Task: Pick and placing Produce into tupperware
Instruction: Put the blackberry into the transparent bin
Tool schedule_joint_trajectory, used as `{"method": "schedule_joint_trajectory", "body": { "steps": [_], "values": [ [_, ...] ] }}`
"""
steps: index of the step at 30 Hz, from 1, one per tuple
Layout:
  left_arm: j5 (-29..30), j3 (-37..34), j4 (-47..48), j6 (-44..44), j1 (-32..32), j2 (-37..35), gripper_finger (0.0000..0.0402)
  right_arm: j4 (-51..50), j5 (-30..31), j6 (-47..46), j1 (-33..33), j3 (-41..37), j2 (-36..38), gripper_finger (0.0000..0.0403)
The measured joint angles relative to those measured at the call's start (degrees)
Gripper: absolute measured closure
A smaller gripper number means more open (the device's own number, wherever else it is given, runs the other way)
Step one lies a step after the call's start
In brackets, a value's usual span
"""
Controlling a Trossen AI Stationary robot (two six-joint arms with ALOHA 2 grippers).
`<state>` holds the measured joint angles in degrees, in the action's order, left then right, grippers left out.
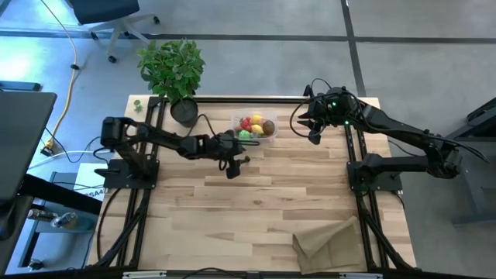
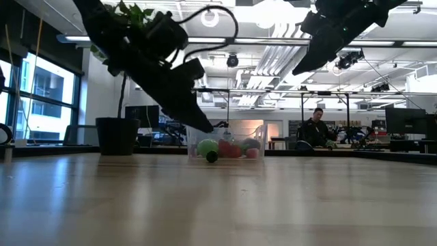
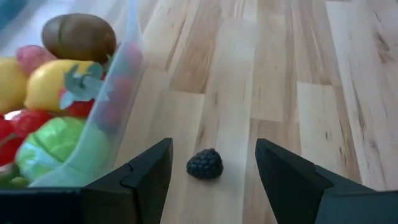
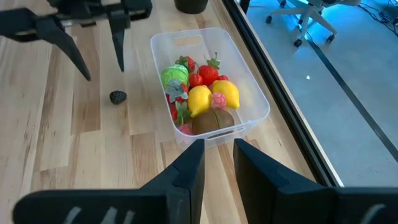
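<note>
My left gripper's open fingers are in line with the blackberry (image 2: 212, 156), which lies clear of the tupperware's side (image 3: 115, 112). I should keep moving down until they are on either side of it.
The clear tupperware (image 1: 254, 126) stands near the table's far edge and holds two yellow lemons (image 4: 211, 96), a green cabbage (image 4: 174, 76), a brown kiwi (image 3: 79, 36) and red berries (image 4: 208, 73). A small dark blackberry (image 3: 205, 163) lies on the table just outside the container's wall. My left gripper (image 3: 211, 168) is open and hovers a little above the blackberry, not yet lowered around it. My right gripper (image 4: 217, 158) is raised to the right of the tupperware, its fingers a narrow gap apart and holding nothing.
A leafy potted plant (image 1: 172, 70) stands at the far left corner. A tan cloth (image 1: 329, 244) lies at the near right edge. Bare wood (image 1: 232, 217) stretches between the tupperware and the table's near edge. A person (image 2: 315, 126) sits in the room behind.
</note>
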<state>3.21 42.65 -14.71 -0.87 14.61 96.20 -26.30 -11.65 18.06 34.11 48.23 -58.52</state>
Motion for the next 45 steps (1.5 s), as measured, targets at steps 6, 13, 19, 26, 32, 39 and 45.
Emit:
{"method": "schedule_joint_trajectory", "body": {
  "steps": [6,13,19,26,32,39,45],
  "values": [
    [-0.16,0.0,-4.44,1.32,0.0,3.97,0.0181,0.0,0.0,0.0,-0.01,0.0,0.0,0.0327],
    [-0.16,0.02,-5.3,1.36,0.0,5.47,0.0181,0.0,0.0,0.02,0.0,0.0,0.0,0.0327],
    [-0.18,0.04,-7.4,1.4,0.0,7.78,0.0181,0.0,0.0,0.01,-0.01,0.0,0.0,0.0327],
    [-0.15,0.7,-9.07,1.36,0.0,10.05,0.0181,0.0,0.01,0.01,-0.01,0.0,0.0,0.0327],
    [-0.26,1.41,-8.48,1.78,-0.02,11.96,0.0181,0.0,0.01,0.0,0.0,0.0,-0.02,0.0327],
    [0.91,1.55,-8.69,1.34,-0.04,11.89,0.0181,0.0,0.01,0.0,-0.02,0.0,0.0,0.0327],
    [0.72,1.55,-7.67,1.3,-0.04,11.89,0.0181,0.0,0.01,0.02,-0.02,0.0,-0.01,0.0327]
  ]
}}
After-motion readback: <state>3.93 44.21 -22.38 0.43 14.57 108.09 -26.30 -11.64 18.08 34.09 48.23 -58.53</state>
